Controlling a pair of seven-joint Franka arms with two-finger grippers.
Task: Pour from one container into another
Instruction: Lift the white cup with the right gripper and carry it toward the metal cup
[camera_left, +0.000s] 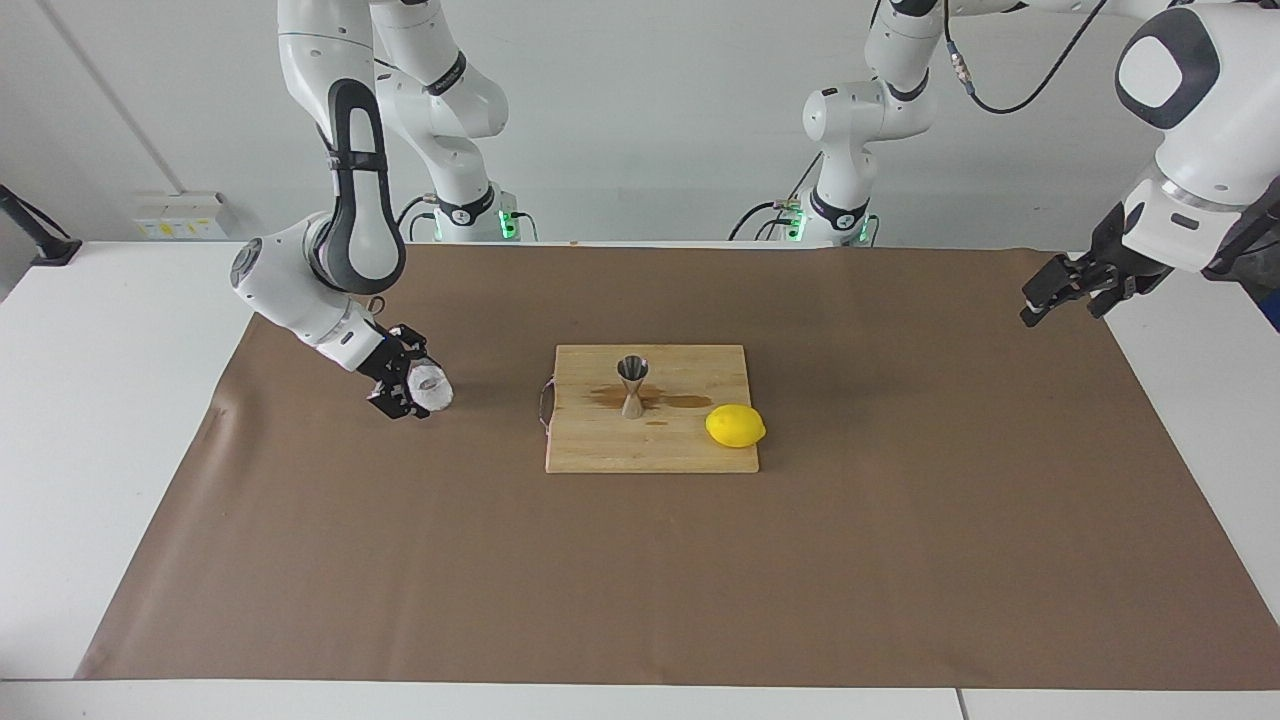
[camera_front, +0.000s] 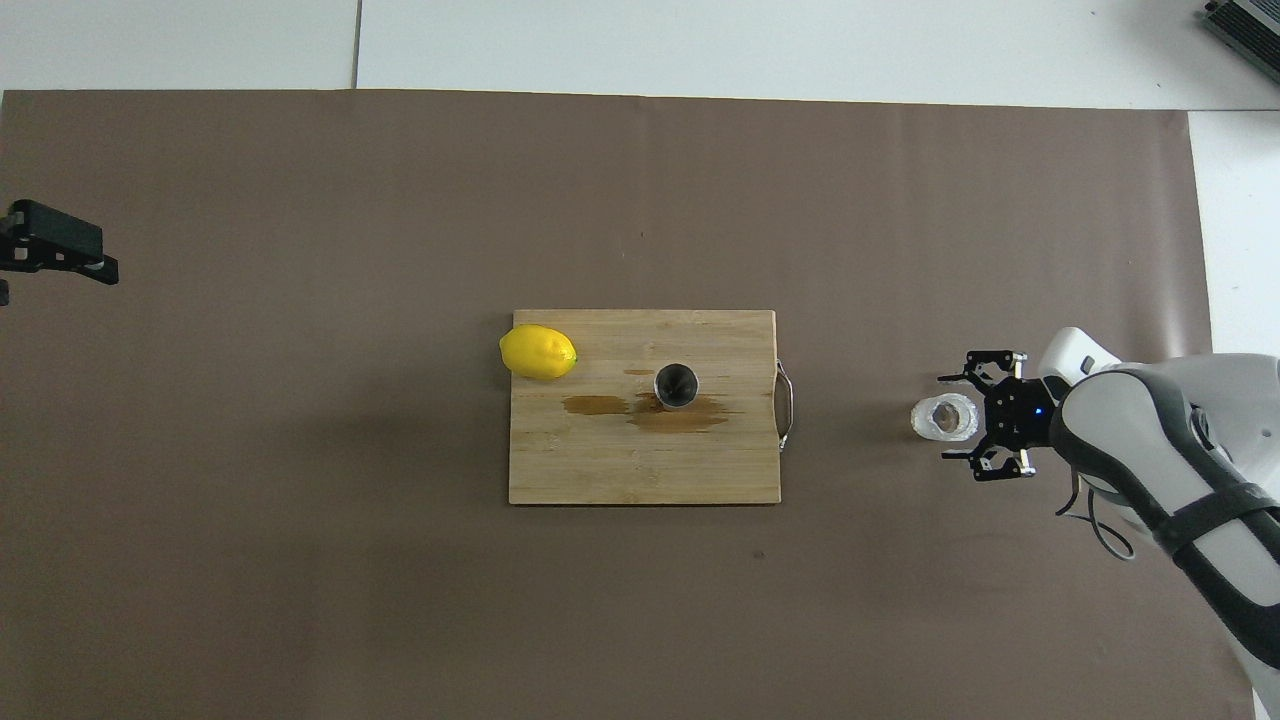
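Note:
I expect the cup (camera_front: 945, 418) to spill a stray drop of liquid onto the board when I pour, because a brown wet stain (camera_front: 684, 418) spreads around the jigger.
The white bumpy cup (camera_left: 433, 389) (camera_front: 944, 417) stands on the brown mat toward the right arm's end of the table. My right gripper (camera_left: 414, 386) (camera_front: 947, 418) is low at the mat, open, with one finger on each side of the cup; I cannot tell whether the fingers touch it. The steel hourglass jigger (camera_left: 632, 385) (camera_front: 676, 385) stands upright on the wooden cutting board (camera_left: 650, 452) (camera_front: 620, 470) at mid-table. My left gripper (camera_left: 1040, 298) (camera_front: 62, 258) hangs open and empty in the air over the mat's edge at the left arm's end.
A yellow lemon (camera_left: 735, 426) (camera_front: 538, 352) lies on the board's corner toward the left arm. A brown wet stain (camera_front: 682, 419) spreads on the board around the jigger. The board has a metal handle (camera_front: 786, 405) on the side toward the cup.

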